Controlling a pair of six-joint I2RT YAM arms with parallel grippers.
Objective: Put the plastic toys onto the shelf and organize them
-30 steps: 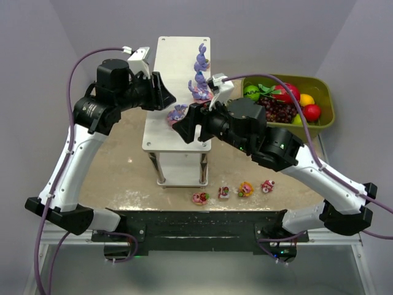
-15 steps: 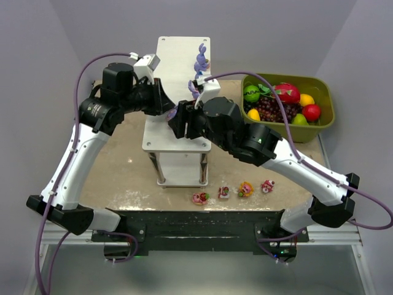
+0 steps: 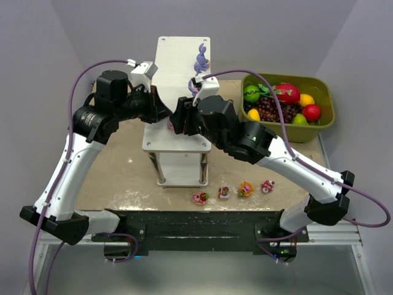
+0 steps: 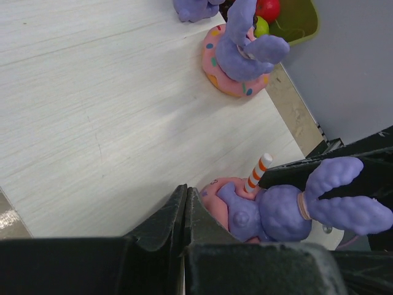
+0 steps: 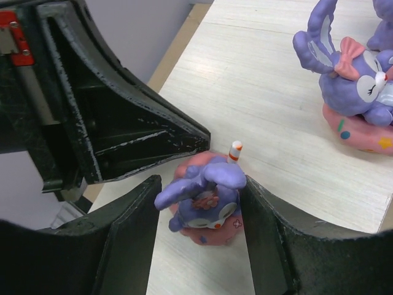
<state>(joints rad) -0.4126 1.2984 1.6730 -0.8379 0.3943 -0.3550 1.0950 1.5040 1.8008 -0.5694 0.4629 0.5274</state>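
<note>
The bunny with the striped stick [image 4: 252,209] is out of line with the bunnies farther back, so my right gripper should shift it toward the shelf's edge [image 4: 287,138] next to the bin.
A purple bunny [image 5: 209,196] on a pink base with a striped stick stands near the front of the shelf [image 5: 276,74]. My right gripper [image 5: 202,184] is shut on it, one finger against each side of its ears. My left gripper [image 4: 185,190] is shut on nothing, its tips on the shelf board [image 4: 110,104] right beside that bunny [image 4: 276,212]. From above, both grippers [image 3: 164,114] [image 3: 177,120] meet over the shelf's front half [image 3: 178,55] and hide the toy. Further back stand another bunny [image 5: 353,86] [image 4: 242,55] and one at the far end [image 3: 201,59].
Several small pink, red and yellow toys [image 3: 199,198] [image 3: 245,189] lie in a row on the table in front of the shelf. An olive-green bin [image 3: 325,92] of fruit sits at the right. The left gripper's black fingers [image 5: 141,132] crowd the right wrist view.
The right arm has swung left over the front bunny and its fingers have narrowed around it. The left gripper has shut and moved in beside the toy.
</note>
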